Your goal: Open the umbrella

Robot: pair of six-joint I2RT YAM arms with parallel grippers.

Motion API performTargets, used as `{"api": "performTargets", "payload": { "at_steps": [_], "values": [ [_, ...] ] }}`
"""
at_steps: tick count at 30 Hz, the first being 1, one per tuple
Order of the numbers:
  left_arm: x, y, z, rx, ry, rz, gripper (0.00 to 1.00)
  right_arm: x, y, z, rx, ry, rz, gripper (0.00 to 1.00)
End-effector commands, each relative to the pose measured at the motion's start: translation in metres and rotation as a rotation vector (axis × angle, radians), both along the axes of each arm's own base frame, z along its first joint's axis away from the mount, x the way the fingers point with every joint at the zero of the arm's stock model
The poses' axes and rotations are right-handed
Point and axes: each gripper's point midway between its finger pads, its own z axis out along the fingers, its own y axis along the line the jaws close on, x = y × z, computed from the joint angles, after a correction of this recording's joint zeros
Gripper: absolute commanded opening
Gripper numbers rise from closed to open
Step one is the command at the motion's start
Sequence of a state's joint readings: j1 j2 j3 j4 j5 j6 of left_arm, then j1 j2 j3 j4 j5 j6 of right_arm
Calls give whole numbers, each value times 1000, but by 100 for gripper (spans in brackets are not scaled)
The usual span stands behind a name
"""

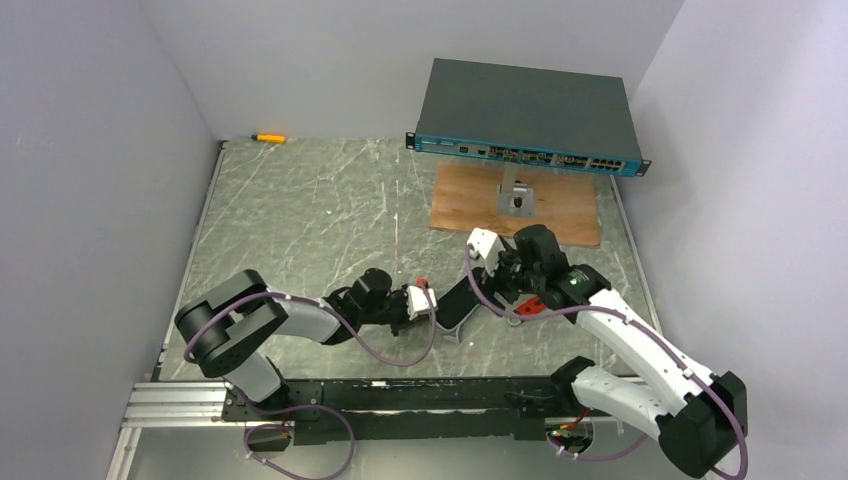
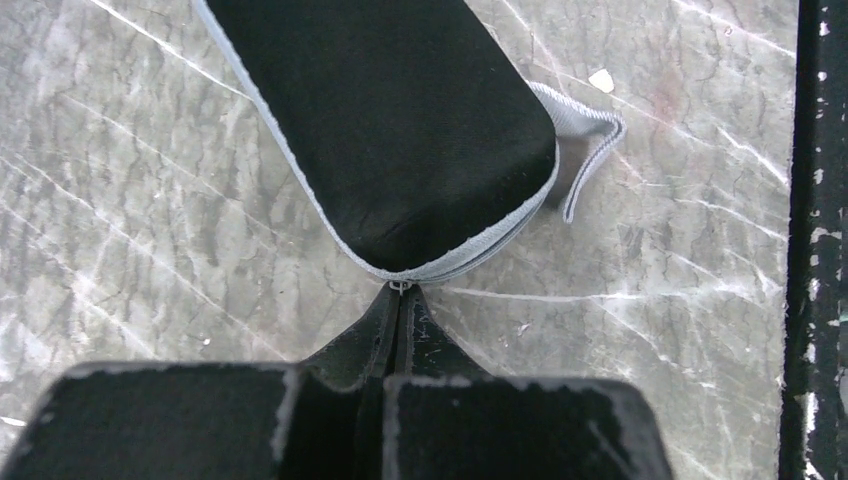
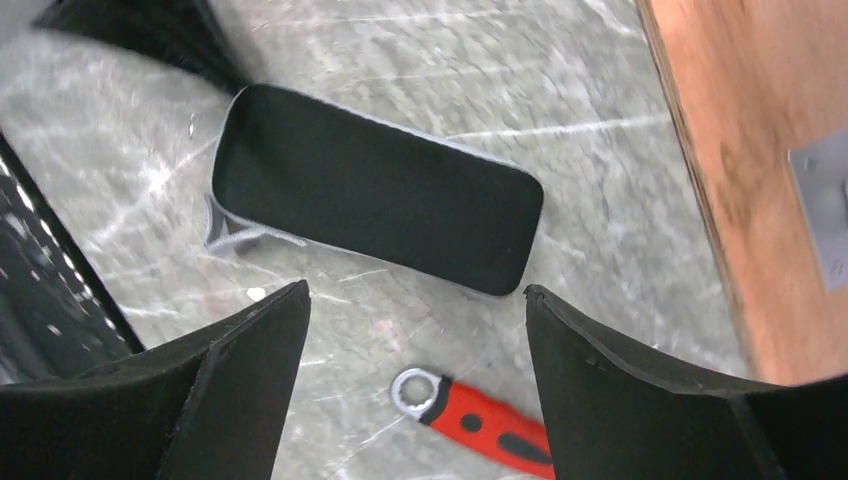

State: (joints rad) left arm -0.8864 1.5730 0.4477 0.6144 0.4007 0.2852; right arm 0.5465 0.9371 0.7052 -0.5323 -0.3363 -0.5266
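The pouch is loose while the robot's left gripper pinches its zipper pull (image 2: pixel 400 286), so the robot's right gripper should take hold of the pouch's end by the grey strap loop (image 1: pixel 450 336).
The umbrella itself is hidden. What shows is a flat black pouch (image 2: pixel 390 130) with a grey zipper edge, lying on the marble table (image 1: pixel 300 210). My left gripper (image 2: pixel 400 290) is shut, its tips pinching the small metal zipper pull at the pouch's near end. In the top view the pouch (image 1: pixel 458 305) lies between the two arms, with the left gripper (image 1: pixel 432 298) at its left end. My right gripper (image 3: pixel 415 290) hangs open over the table to the right of the pouch and holds nothing.
A red-handled wrench (image 3: pixel 470 410) lies on the table under the right gripper. A grey strap loop (image 2: pixel 585 140) sticks out of the pouch. A wooden board (image 1: pixel 470 205) and a dark grey box with a teal front (image 1: pixel 525 115) stand at the back. An orange marker (image 1: pixel 268 137) lies far left.
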Motion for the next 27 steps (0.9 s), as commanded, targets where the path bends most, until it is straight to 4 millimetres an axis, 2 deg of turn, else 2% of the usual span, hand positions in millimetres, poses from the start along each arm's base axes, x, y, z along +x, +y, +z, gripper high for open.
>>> {"api": "performTargets", "payload": {
  "at_steps": [1,3,7,10,13,21,24,27],
  "values": [
    [6,-20,19,-69,-17,13,0,14,-12,29,72,173,-410,76],
    [7,-21,17,-65,-4,25,0,16,-1,38,115,206,-443,74],
    [8,-20,15,-59,-3,42,0,24,2,27,147,305,-605,78],
    [12,-19,17,-56,-15,60,0,26,0,15,185,351,-746,80],
    [15,-18,17,-47,-19,72,0,25,-11,-7,184,425,-941,82],
    [13,-24,23,-71,-37,65,0,17,-3,-41,211,563,-1046,83],
    [6,-30,23,-68,-31,45,0,12,7,-49,237,619,-1022,85],
    [-2,-39,25,-77,-40,17,0,15,19,-53,285,654,-1002,87]
  ]
}}
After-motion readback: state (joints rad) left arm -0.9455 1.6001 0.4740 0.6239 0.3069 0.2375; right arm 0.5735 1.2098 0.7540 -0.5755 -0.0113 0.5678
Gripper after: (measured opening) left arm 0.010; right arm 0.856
